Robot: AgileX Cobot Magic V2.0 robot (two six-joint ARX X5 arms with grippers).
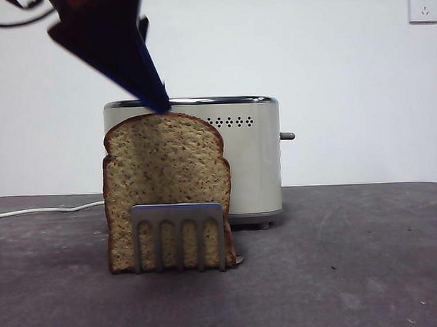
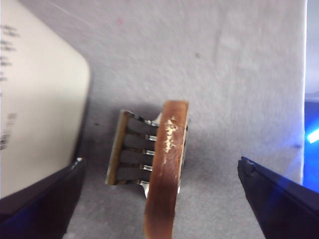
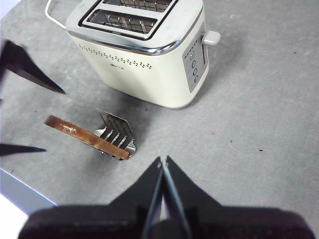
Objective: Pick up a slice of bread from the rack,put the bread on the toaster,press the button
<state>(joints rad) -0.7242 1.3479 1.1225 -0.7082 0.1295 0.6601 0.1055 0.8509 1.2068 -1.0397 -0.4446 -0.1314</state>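
Note:
I expect the slice of bread (image 1: 167, 162) to stop with its domed top sticking out when I lower it in, because the toaster's lever (image 1: 287, 136) is up high.
The slice of bread (image 1: 165, 190) stands upright in the small grey rack (image 1: 179, 233), in front of the cream toaster (image 1: 251, 159). My left gripper (image 1: 159, 104) reaches down from the upper left, its tip just above the bread's domed top. In the left wrist view it is open (image 2: 160, 162), one jaw on each side of the bread's crust (image 2: 167, 164), not touching it; the rack (image 2: 130, 149) lies beneath. My right gripper (image 3: 163, 162) is shut on nothing and hovers apart, looking at the toaster (image 3: 144, 59), bread (image 3: 82, 134) and rack (image 3: 117, 132).
The toaster's lever (image 1: 287, 136) sticks out on its right end, above a panel of buttons (image 3: 195, 64). A white cable (image 1: 40, 210) runs off to the left behind the bread. The table's edge (image 3: 20, 194) lies close to the rack.

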